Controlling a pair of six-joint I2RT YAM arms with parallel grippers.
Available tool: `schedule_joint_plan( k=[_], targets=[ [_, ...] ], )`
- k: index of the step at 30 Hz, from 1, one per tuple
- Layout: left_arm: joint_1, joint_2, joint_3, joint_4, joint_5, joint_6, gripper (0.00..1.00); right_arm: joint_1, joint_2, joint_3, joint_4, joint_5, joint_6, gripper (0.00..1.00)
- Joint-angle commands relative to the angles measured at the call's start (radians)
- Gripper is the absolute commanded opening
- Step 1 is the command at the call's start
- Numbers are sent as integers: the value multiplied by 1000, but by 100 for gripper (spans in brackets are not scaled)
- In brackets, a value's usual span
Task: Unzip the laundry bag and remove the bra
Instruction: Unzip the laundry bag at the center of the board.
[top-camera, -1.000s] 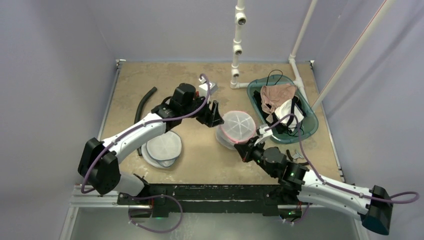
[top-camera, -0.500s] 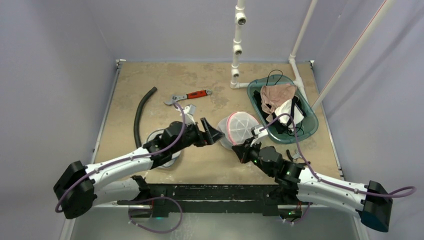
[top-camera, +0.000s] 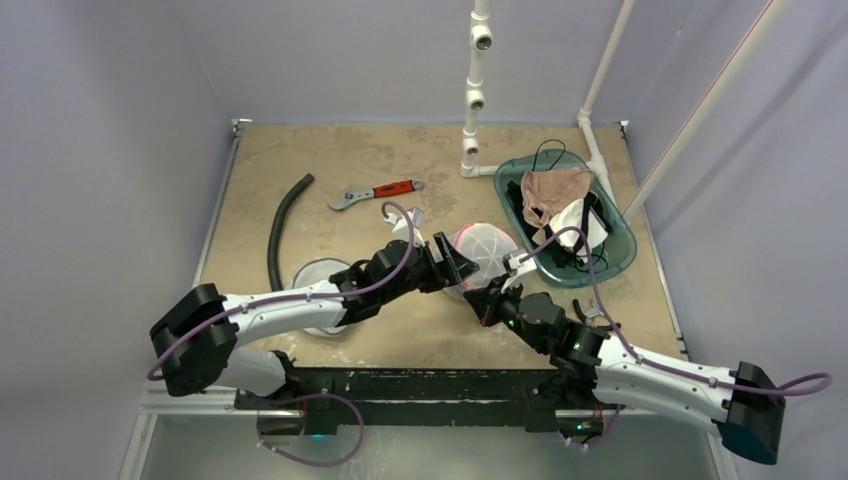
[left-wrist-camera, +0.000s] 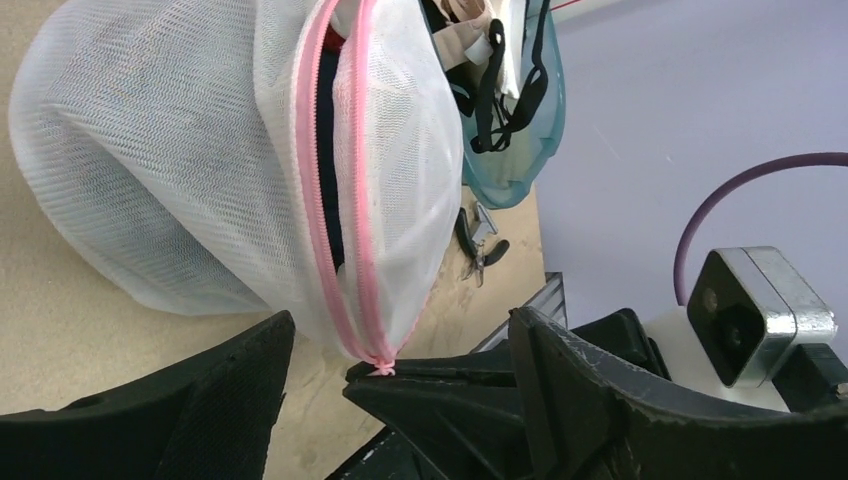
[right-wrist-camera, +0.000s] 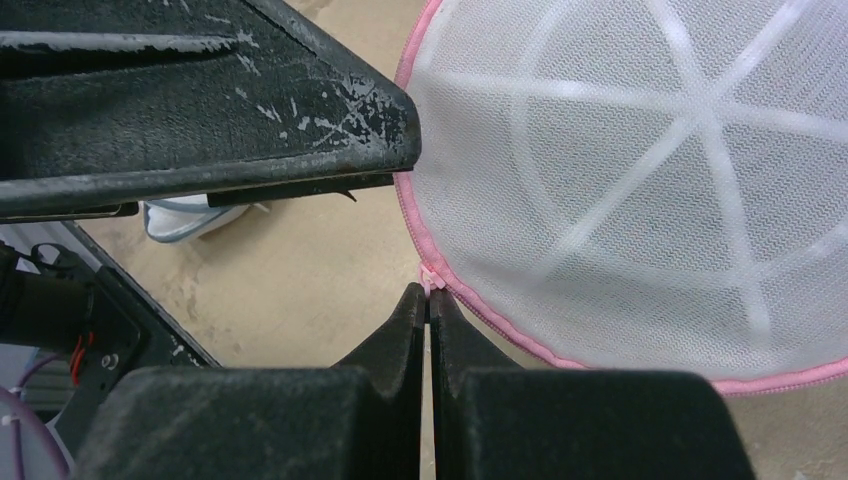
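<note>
My right gripper is holding the zipper pull (right-wrist-camera: 430, 277), and the bag hangs loose from it. My left gripper should first pinch the open pink edge (right-wrist-camera: 406, 205) and pull it tight.
The white mesh laundry bag (top-camera: 487, 248) with a pink zipper stands at the table's middle. My right gripper (top-camera: 482, 296) is shut on the pink zipper pull (right-wrist-camera: 430, 284) at the bag's near edge. In the left wrist view the zipper (left-wrist-camera: 322, 200) gapes along the bag (left-wrist-camera: 180, 150), and something dark (left-wrist-camera: 330, 215) shows inside; I cannot tell whether it is the bra. My left gripper (top-camera: 458, 266) is open, its fingers on either side of the bag's lower end (left-wrist-camera: 400, 320), touching nothing. One left finger (right-wrist-camera: 200, 110) shows above the right gripper (right-wrist-camera: 428, 300).
A teal basin (top-camera: 615, 262) holding clothes and straps stands right of the bag. A red-handled wrench (top-camera: 376, 192) and a black hose (top-camera: 285, 225) lie at the back left. A second mesh pouch (top-camera: 312, 275) lies under my left arm. A white pipe frame (top-camera: 472, 120) stands behind. Pliers (top-camera: 592, 310) lie near the right edge.
My left arm has swung from the back left down and right to the bag's near-left side. The bag has tipped up. My right gripper has stayed on the zipper pull.
</note>
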Motion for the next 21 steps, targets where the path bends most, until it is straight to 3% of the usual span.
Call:
schedule_joint_plan(
  k=[1, 5, 8, 14, 21],
  targets=[
    [-1, 5, 17, 24, -24, -20, 75, 1, -2, 14, 24, 1, -8, 0],
    [-2, 46, 21, 55, 3, -9, 64, 1, 14, 19, 37, -4, -13, 0],
    [0, 71, 25, 67, 8, -2, 33, 2, 11, 21, 39, -4, -14, 0],
    [11, 49, 41, 17, -14, 36, 0, 1, -4, 32, 18, 11, -17, 0],
    [114, -77, 70, -146, -36, 134, 0, 1, -15, 93, -62, 84, 3, 0]
  ],
)
